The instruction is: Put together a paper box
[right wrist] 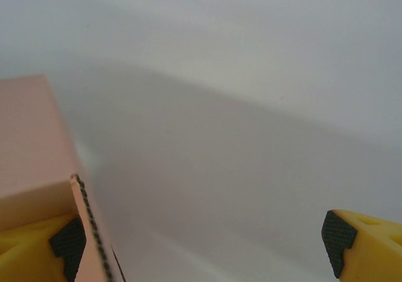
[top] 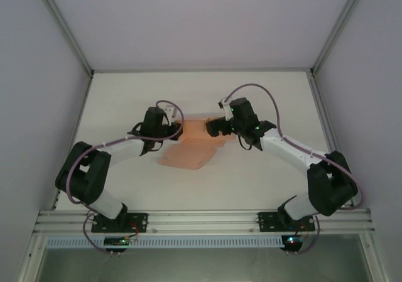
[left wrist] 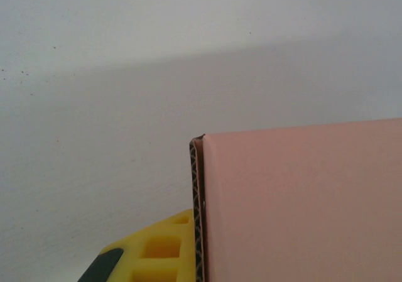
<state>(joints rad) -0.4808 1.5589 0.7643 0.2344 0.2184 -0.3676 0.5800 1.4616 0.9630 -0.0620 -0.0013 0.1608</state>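
Observation:
Next, my right gripper backs off and pushes the panel upright from outside, because its finger is inside the box and the box's side panel leans out (top: 231, 137).
The salmon-pink paper box (top: 188, 153) lies partly folded at the table's middle, between both arms. My left gripper (top: 171, 131) sits at its left rear and is shut on an upright panel. In the left wrist view that panel (left wrist: 301, 200) shows its corrugated edge pressed against the yellow finger (left wrist: 154, 250); the other finger is hidden behind the card. My right gripper (top: 215, 127) is at the box's right rear, open wide. In the right wrist view (right wrist: 201, 247) a pink flap (right wrist: 31, 144) stands against the left pad (right wrist: 68, 239), and the right finger (right wrist: 364, 250) is far from it.
The white table (top: 264, 100) is walled by pale panels with aluminium rails at left (top: 63, 24) and right (top: 339, 24). A metal rail (top: 201, 219) along the near edge carries both arm bases. Purple cables loop over each wrist.

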